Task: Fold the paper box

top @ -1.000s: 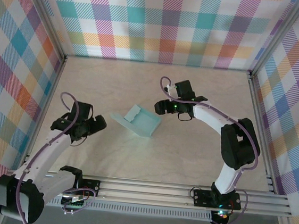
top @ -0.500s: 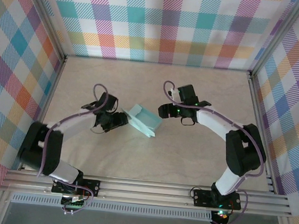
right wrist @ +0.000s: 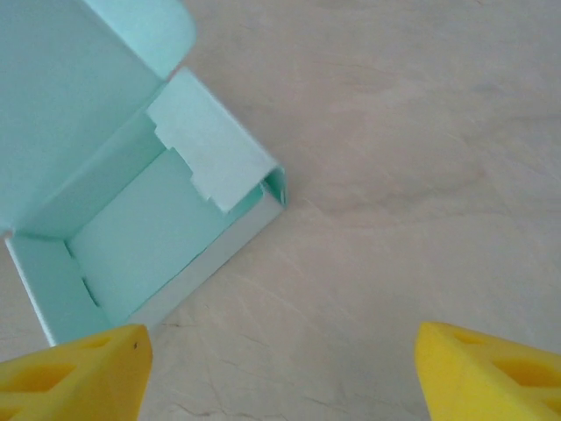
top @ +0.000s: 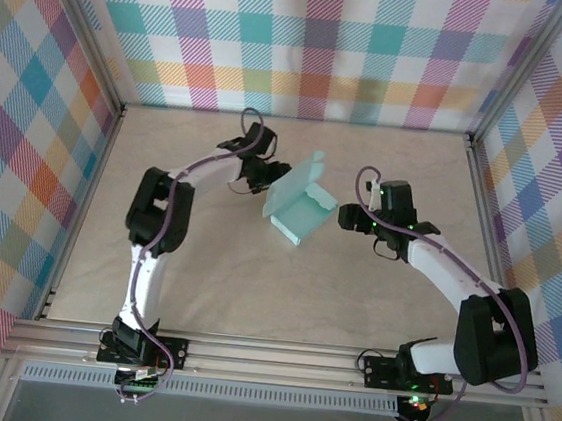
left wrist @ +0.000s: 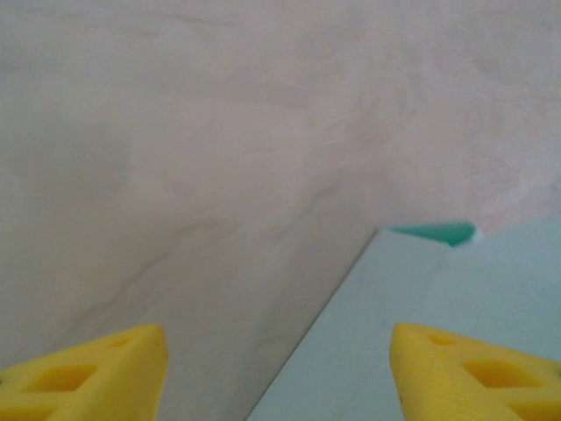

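The paper box sits crooked with its lid panel (top: 291,191) toward my left gripper, so that gripper should come around, straighten the box and hold the side of the box (top: 283,231) opposite the tabbed flap.
The paper box (top: 299,210) is pale mint-blue card, half formed into a shallow tray with its lid panel raised on the far side. It lies mid-table. My left gripper (top: 275,179) is at the box's far-left edge. In the left wrist view the left gripper (left wrist: 280,386) is open, with one yellow fingertip (left wrist: 478,373) over a flat panel of the box (left wrist: 438,298) and the other over bare table. My right gripper (top: 342,220) sits just right of the box. In the right wrist view the right gripper (right wrist: 280,377) is open over bare table. The box (right wrist: 131,219) shows its inside and a tabbed side flap.
The beige table (top: 203,283) is enclosed by plaid walls (top: 309,43) on three sides. An aluminium rail (top: 276,356) runs along the near edge, and both arm bases are bolted to it. Open table lies in front of the box.
My left arm swung from the near left across to the box's far-left edge. The box shifted right and farther away and turned. My right gripper drew back to the right.
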Motion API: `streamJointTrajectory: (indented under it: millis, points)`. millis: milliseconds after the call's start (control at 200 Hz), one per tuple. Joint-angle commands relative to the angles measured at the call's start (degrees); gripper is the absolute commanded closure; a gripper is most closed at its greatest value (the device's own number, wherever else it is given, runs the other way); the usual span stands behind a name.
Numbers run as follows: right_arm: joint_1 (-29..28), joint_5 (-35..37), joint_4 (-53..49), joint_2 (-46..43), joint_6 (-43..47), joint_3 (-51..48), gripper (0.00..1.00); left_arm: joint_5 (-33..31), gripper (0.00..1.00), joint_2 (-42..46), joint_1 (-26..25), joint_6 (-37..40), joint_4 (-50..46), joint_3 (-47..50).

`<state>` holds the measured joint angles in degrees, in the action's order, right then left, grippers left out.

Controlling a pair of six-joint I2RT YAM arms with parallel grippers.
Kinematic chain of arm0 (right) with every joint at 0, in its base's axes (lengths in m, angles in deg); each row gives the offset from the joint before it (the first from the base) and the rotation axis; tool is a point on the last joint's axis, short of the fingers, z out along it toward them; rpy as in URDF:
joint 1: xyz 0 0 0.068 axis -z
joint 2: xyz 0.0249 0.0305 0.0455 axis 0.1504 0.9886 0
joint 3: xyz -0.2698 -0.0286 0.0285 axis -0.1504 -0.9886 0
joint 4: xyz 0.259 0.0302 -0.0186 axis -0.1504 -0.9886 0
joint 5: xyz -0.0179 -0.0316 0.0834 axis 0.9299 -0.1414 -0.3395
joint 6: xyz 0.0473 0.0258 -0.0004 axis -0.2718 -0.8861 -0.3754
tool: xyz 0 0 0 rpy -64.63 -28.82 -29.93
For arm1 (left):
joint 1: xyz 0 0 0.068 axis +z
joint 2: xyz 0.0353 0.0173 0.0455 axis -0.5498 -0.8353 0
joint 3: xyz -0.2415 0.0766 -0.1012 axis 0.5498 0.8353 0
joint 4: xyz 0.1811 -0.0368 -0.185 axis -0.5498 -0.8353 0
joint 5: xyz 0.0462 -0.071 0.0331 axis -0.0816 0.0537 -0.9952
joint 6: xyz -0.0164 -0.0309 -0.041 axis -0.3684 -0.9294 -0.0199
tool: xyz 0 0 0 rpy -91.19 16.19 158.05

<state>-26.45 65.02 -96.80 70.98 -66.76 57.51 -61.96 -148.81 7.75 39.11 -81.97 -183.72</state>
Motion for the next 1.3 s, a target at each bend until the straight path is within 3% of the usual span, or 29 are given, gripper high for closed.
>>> streamJointTrajectory:
  millis: [0, 150, 365, 555, 725, 860, 1000, 1110, 1295]
  points:
    - [2.59, 0.84, 1.02, -2.24, -2.75, -2.06, 0.22, 4.00, 0.30, -5.51, -2.49, 1.78, -7.49, -8.89]
    - [3.78, -2.60, -0.27, -2.57, -1.86, -2.10, 0.22, -0.90, 0.19, -3.04, -2.18, 2.12, -6.83, -7.49]
    - [4.52, -8.84, 3.56, 2.27, -2.21, -0.58, 0.24, -6.98, 0.03, 10.66, 2.69, 1.00, 0.37, 9.48]
    - [5.79, -15.95, 7.35, 8.27, -3.63, 1.39, 0.35, -6.80, 0.02, 21.90, 5.24, -1.20, 6.76, 25.47]
    - [8.76, -20.74, 9.52, 13.27, -4.13, 3.53, 0.44, -5.95, 0.09, 30.40, 2.70, -7.18, 18.20, 41.06]
    - [9.83, -24.97, 7.97, 18.02, -3.15, 6.98, 0.49, -4.42, 0.22, 33.56, -1.29, -12.16, 26.37, 48.33]
    - [9.98, -26.83, 7.10, 21.54, -3.44, 9.28, 0.61, -2.44, 0.30, 32.82, -5.39, -13.80, 30.02, 49.49]
    - [9.98, -27.79, 7.43, 22.72, -3.90, 9.50, 0.62, -1.47, 0.34, 30.76, -6.88, -14.68, 31.78, 49.07]
    - [9.98, -29.74, 7.64, 22.61, -4.72, 8.77, 0.68, 0.67, 0.48, 27.28, -7.01, -15.75, 34.22, 47.48]
